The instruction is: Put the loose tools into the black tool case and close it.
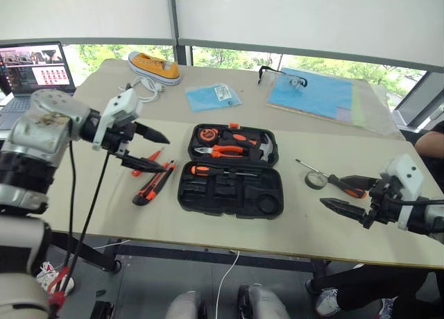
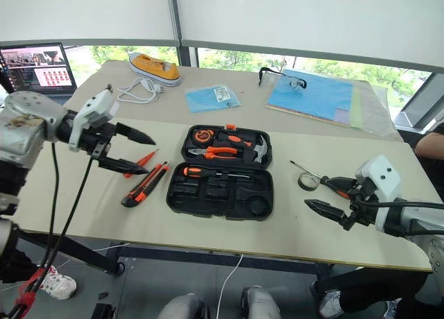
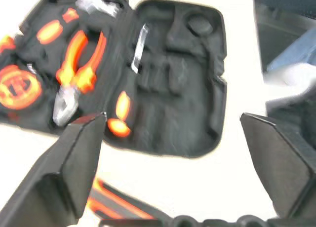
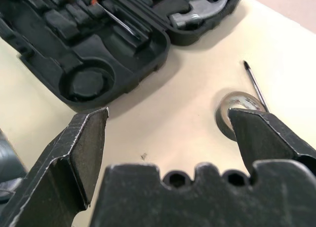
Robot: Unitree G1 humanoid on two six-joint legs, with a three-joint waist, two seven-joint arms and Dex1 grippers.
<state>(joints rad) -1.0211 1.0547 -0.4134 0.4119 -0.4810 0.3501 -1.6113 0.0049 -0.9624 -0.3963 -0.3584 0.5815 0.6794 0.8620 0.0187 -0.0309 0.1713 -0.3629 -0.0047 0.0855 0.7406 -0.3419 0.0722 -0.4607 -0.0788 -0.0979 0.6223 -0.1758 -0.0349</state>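
I see that the screwdriver's metal shaft (image 1: 310,168) runs beside the tape roll, so the black-handled screwdriver (image 1: 347,186) will come free alone when I lift it.
The black tool case (image 1: 208,191) lies open at the table's middle, and one orange-handled screwdriver (image 1: 220,170) rests in its near half. Left of the case lie an orange-black utility knife (image 1: 154,184) and a small red screwdriver (image 1: 147,163). My left gripper (image 1: 164,154) hovers above those two, open and empty, pointing toward the case. Right of the case sit a small tape roll (image 1: 316,179) and a black-handled screwdriver (image 1: 340,183). My right gripper (image 1: 331,191) is open and empty, just beside the tape roll (image 4: 236,104).
Pliers (image 1: 220,151), a hammer (image 1: 262,147) and a tape measure (image 1: 207,134) fill the case's far half. Behind are a laptop (image 1: 31,73), a yellow shoe (image 1: 154,67), a white cable (image 1: 142,90), a blue packet (image 1: 213,96), safety glasses (image 1: 284,75) and blue sheets (image 1: 312,93).
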